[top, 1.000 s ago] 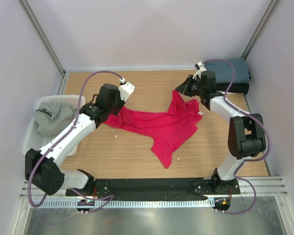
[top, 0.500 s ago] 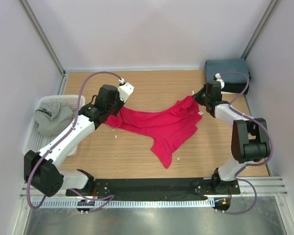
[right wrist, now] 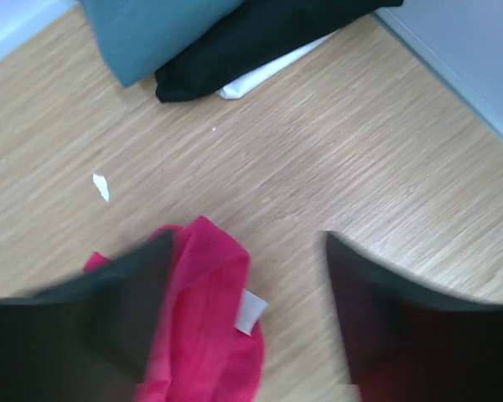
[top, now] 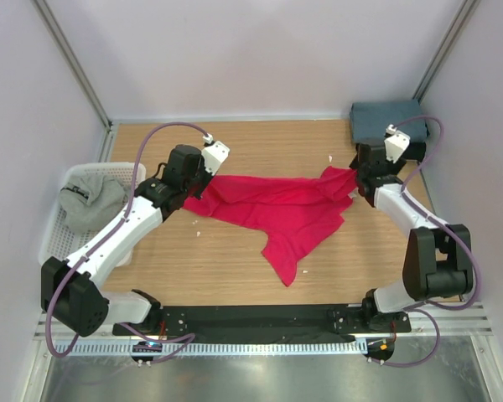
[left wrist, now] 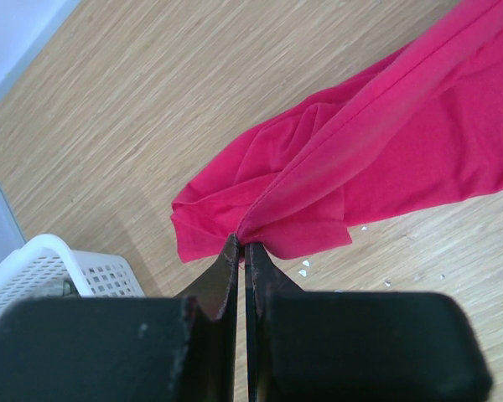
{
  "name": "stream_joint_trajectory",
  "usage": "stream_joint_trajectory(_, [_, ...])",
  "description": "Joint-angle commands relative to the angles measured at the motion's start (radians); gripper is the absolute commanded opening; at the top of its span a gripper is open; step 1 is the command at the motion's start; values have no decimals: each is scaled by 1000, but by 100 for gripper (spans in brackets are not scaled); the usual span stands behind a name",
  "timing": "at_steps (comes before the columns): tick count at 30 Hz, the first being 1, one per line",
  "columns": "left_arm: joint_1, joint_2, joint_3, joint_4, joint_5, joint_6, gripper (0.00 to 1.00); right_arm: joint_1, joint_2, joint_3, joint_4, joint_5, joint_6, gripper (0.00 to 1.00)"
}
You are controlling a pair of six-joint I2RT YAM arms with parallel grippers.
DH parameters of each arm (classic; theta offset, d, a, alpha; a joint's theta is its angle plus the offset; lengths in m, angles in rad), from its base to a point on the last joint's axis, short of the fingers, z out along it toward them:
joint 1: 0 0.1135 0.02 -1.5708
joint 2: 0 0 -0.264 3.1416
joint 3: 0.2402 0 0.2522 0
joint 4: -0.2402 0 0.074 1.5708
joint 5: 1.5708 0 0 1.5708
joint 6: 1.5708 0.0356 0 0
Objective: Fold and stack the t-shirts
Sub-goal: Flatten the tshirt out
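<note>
My right gripper should move back over the shirt and pinch the cloth nearer its middle (top: 306, 191), because the crimson-red t-shirt's end (top: 339, 180) is bunched up next to my open right gripper.
The crimson-red t-shirt (top: 277, 209) lies stretched across the middle of the table between both arms. My left gripper (top: 193, 188) (left wrist: 243, 243) is shut on a bunched edge of the red cloth (left wrist: 386, 142) at its left end. My right gripper (top: 356, 180) (right wrist: 247, 243) stands open over the shirt's right end, where the red cloth (right wrist: 205, 335) and its white label (right wrist: 251, 311) lie loose by the left finger. The slate-blue t-shirt (top: 381, 121) (right wrist: 151, 33) is folded on the black t-shirt (right wrist: 235, 42) at the back right. The grey t-shirt (top: 90, 201) is crumpled in the basket.
The white mesh basket (top: 54, 243) (left wrist: 75, 264) sits at the table's left edge. A white sheet (right wrist: 268, 71) pokes out under the black shirt. Small white scraps (right wrist: 101, 186) dot the wood. Walls close in the back and both sides.
My right gripper carried the red shirt's right end to the right, drawing the cloth out flat, then opened and let it go. The left gripper has kept its grip and place.
</note>
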Motion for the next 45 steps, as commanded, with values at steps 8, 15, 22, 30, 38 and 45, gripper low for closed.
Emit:
stream_joint_trajectory(8, [-1, -19, -10, 46, 9, -1, 0, -34, -159, -111, 199, -646, -833, 100])
stream_joint_trajectory(15, [-1, 9, -25, 54, -37, 14, 0, -78, -84, -353, 379, -808, -1630, 98])
stream_joint_trajectory(22, [1, 44, -10, 48, -79, 22, 0, -205, 51, -270, 426, -898, -1661, 95])
stream_joint_trajectory(30, [-1, 76, 6, 38, -84, 22, 0, -247, 78, -168, 397, -945, -1554, 95])
stream_joint_trajectory(38, [1, 96, 6, 40, -67, 14, 0, -246, -48, -23, -129, -1191, -1468, 96])
stream_joint_trajectory(45, [-1, 93, 9, 40, -53, 9, 0, -178, -58, 73, -373, -1323, -1427, 95])
